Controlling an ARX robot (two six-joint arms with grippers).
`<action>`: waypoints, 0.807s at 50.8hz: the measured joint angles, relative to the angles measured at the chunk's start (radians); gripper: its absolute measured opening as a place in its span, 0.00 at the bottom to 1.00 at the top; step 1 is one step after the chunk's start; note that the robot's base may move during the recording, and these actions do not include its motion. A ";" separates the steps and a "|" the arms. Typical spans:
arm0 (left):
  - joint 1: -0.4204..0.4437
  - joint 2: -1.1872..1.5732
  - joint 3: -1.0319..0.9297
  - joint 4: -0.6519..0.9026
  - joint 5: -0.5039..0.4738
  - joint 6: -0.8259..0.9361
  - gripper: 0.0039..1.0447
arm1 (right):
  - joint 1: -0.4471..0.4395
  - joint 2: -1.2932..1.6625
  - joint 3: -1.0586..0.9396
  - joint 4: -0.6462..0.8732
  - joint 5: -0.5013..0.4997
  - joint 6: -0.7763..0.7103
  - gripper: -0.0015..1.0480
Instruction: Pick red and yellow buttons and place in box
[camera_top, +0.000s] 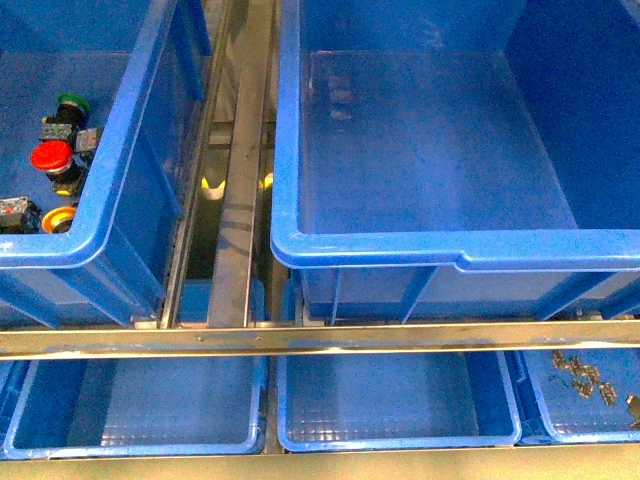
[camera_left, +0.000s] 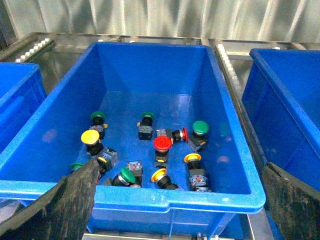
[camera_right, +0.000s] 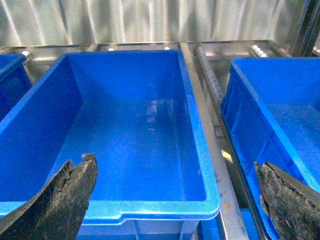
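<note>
The red button (camera_top: 52, 155) will bring a black body (camera_top: 70, 181) along when I lift it, because that body sticks out from under the red cap.
A blue crate (camera_left: 165, 197) holds several push-button switches. A red button (camera_left: 161, 144) stands cap-up near the middle, and a second red one (camera_left: 184, 134) lies on its side beside it. Yellow buttons (camera_left: 90, 136) (camera_left: 192, 158) (camera_left: 158, 174) are spread around them, among green-capped switches (camera_left: 200, 127). My left gripper (camera_left: 180, 170) hangs open above the crate's near rim, holding nothing. The box (camera_right: 150, 206) is a deep blue crate with a bare floor. My right gripper (camera_right: 174, 165) is open over its near rim. In the front view, the red button (camera_top: 51, 155), a yellow button (camera_top: 60, 217) and the box (camera_top: 450, 250) show; neither gripper does.
A metal roller rail (camera_top: 240, 200) runs between the button crate (camera_top: 100, 200) and the box. Shallower blue bins (camera_top: 140, 410) sit on the lower shelf, and one holds small metal parts (camera_top: 588, 378). Another blue crate (camera_right: 280, 115) stands beside the box.
</note>
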 joint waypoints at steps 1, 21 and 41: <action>0.000 0.000 0.000 0.000 0.000 0.000 0.93 | 0.000 0.000 0.000 0.000 0.000 0.000 0.94; 0.000 0.000 0.000 0.000 0.000 0.000 0.93 | 0.000 0.000 0.000 0.000 0.000 0.000 0.94; 0.000 0.000 0.000 0.000 0.000 0.000 0.93 | 0.000 0.000 0.000 0.000 0.000 0.000 0.94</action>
